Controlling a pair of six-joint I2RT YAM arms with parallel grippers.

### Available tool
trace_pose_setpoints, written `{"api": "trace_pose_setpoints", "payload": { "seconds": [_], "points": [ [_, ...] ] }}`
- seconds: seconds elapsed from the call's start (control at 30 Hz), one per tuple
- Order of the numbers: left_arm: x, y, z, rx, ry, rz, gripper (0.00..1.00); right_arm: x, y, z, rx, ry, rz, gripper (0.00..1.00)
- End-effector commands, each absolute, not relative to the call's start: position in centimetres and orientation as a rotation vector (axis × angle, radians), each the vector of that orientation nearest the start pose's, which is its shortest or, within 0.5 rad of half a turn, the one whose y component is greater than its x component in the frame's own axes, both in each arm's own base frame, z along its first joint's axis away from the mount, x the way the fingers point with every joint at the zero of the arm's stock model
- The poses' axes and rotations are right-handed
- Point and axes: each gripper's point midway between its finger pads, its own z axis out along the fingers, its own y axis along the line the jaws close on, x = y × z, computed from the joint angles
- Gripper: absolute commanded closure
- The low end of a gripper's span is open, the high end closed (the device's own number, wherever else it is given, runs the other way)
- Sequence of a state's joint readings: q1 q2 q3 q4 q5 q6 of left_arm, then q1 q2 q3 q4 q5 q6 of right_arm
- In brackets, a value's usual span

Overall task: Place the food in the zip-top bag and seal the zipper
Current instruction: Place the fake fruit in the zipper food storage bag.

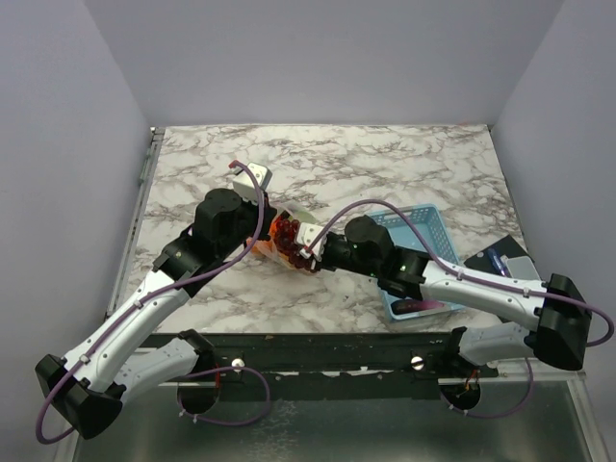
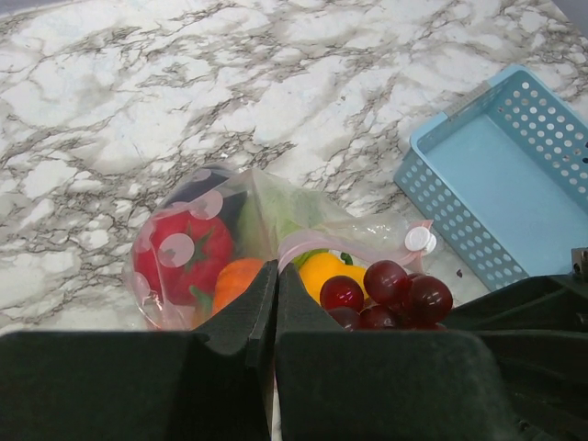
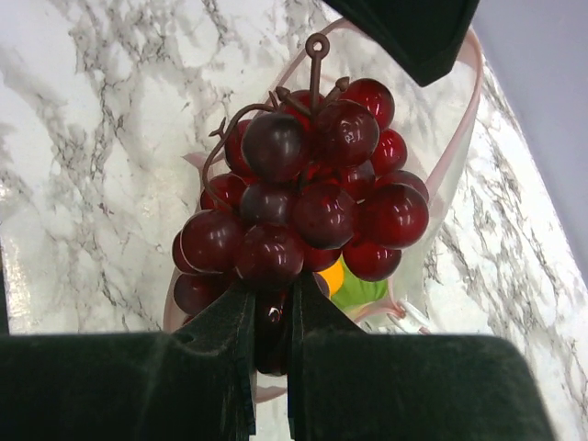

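The dark red grapes [image 3: 308, 197] are hanging in the bag's opening. My right gripper should now go toward the yellow and green food [image 3: 354, 287] and let go inside the zipper.
The clear zip-top bag [image 2: 266, 207] lies on the marble table with a red tomato piece [image 2: 184, 253], an orange piece [image 2: 237, 280] and a yellow piece [image 2: 329, 271] inside. Its pink zipper [image 2: 358, 241] rings the open mouth. My left gripper [image 2: 276, 271] is shut on the bag's mouth edge and holds it up. My right gripper [image 3: 273, 294] is shut on the dark red grapes [image 3: 303, 193], which hang in the bag's mouth over yellow and green food [image 3: 354, 285]. In the top view both grippers meet at the bag [image 1: 289, 236].
A light-blue perforated basket [image 1: 423, 231] stands just right of the bag, under my right arm. A dark flat object [image 1: 500, 258] lies at the table's right edge. Walls close in the table at the back and both sides.
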State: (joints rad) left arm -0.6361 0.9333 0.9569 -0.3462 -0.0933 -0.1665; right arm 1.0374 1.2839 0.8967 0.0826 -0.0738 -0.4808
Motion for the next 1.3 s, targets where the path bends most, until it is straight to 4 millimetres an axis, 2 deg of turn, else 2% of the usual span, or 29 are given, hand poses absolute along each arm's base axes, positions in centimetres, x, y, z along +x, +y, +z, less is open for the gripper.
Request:
{"api": "trace_pose_setpoints", "payload": {
  "seconds": [0.0, 0.13, 0.27, 0.53, 0.73, 0.9, 0.97, 1.07, 1.2, 1.27],
  "points": [
    [27.1, -18.9, 27.5, 0.392, 1.867, -0.466, 1.00, 22.8, 35.0, 19.1, -1.387, 1.433, 0.324, 0.99],
    [27.1, -19.0, 27.5, 0.394, 1.867, -0.469, 1.00, 24.1, 34.5, 18.2, -1.343, 1.551, 0.246, 0.99],
    [27.0, -19.2, 27.5, 0.403, 1.868, -0.478, 1.00, 25.5, 35.0, 18.1, -1.279, 1.654, 0.193, 0.99],
    [26.7, -19.8, 27.4, 0.437, 1.871, -0.511, 1.00, 27.8, 37.1, 20.6, -1.065, 1.719, 0.213, 0.99],
    [26.4, -20.1, 27.4, 0.454, 1.867, -0.533, 1.00, 29.9, 38.4, 21.4, -0.929, 1.768, 0.181, 0.98],
    [26.4, -20.1, 27.5, 0.454, 1.864, -0.535, 1.00, 31.5, 39.2, 22.5, -0.831, 1.750, 0.155, 0.77],
    [26.4, -20.1, 27.6, 0.452, 1.861, -0.536, 1.00, 31.9, 39.4, 22.7, -0.808, 1.750, 0.152, 0.66],
    [26.3, -20.1, 27.7, 0.447, 1.858, -0.540, 1.00, 32.0, 39.6, 22.9, -0.782, 1.742, 0.168, 0.59],
    [26.4, -19.9, 27.8, 0.435, 1.854, -0.535, 1.00, 31.8, 38.8, 23.3, -0.738, 1.732, 0.179, 0.46],
    [26.4, -19.9, 27.8, 0.430, 1.854, -0.534, 1.00, 31.8, 38.6, 24.1, -0.692, 1.717, 0.202, 0.39]
  ]
}}
